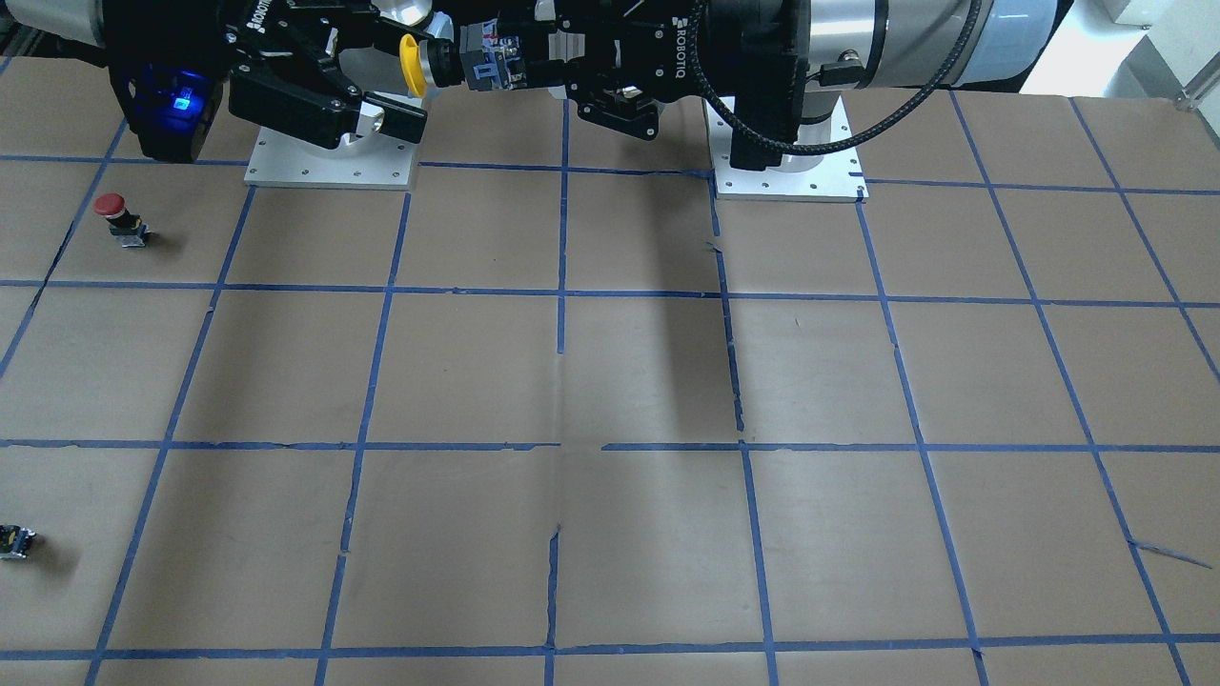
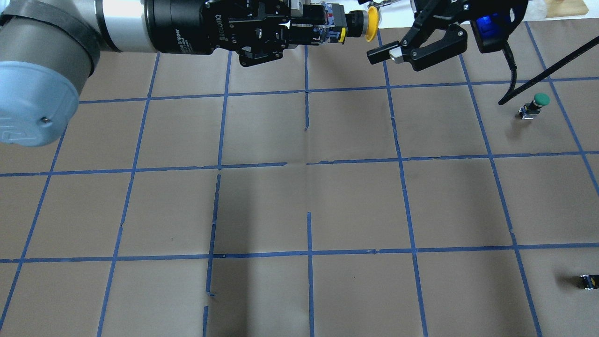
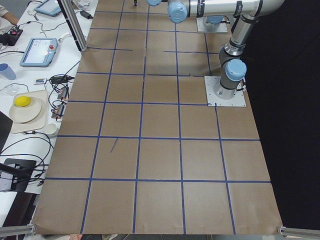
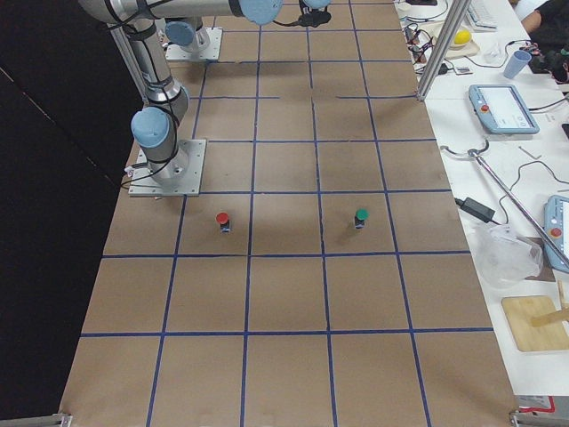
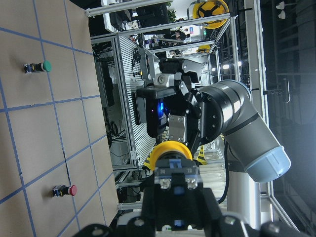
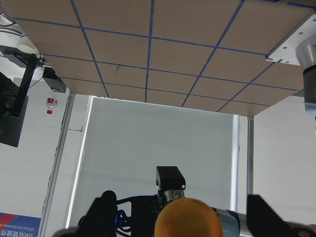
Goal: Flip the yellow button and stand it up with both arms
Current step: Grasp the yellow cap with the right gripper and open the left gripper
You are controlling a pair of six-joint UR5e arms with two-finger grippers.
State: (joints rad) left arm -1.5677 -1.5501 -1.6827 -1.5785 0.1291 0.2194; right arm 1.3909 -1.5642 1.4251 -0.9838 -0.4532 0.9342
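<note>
The body (image 1: 493,55) will stay attached and come along when I carry the yellow cap, because a black neck (image 1: 445,62) connects the cap to it.
The yellow button (image 2: 371,27) is held level in the air, high above the table, its yellow cap pointing at my right gripper. My left gripper (image 2: 314,31) is shut on its black-and-grey body (image 1: 486,65). My right gripper (image 2: 383,29) is open, its fingers (image 2: 390,53) spread on either side of the cap without touching it. In the left wrist view the cap (image 5: 170,153) sits in front of the open right gripper (image 5: 170,96). In the right wrist view the cap (image 6: 187,221) lies between the spread fingers (image 6: 101,213).
A red-capped button (image 1: 116,217) stands on the brown gridded table (image 1: 629,381) on my right side. A green-capped button (image 2: 536,104) stands further out. Both arm bases (image 1: 786,162) are bolted on.
</note>
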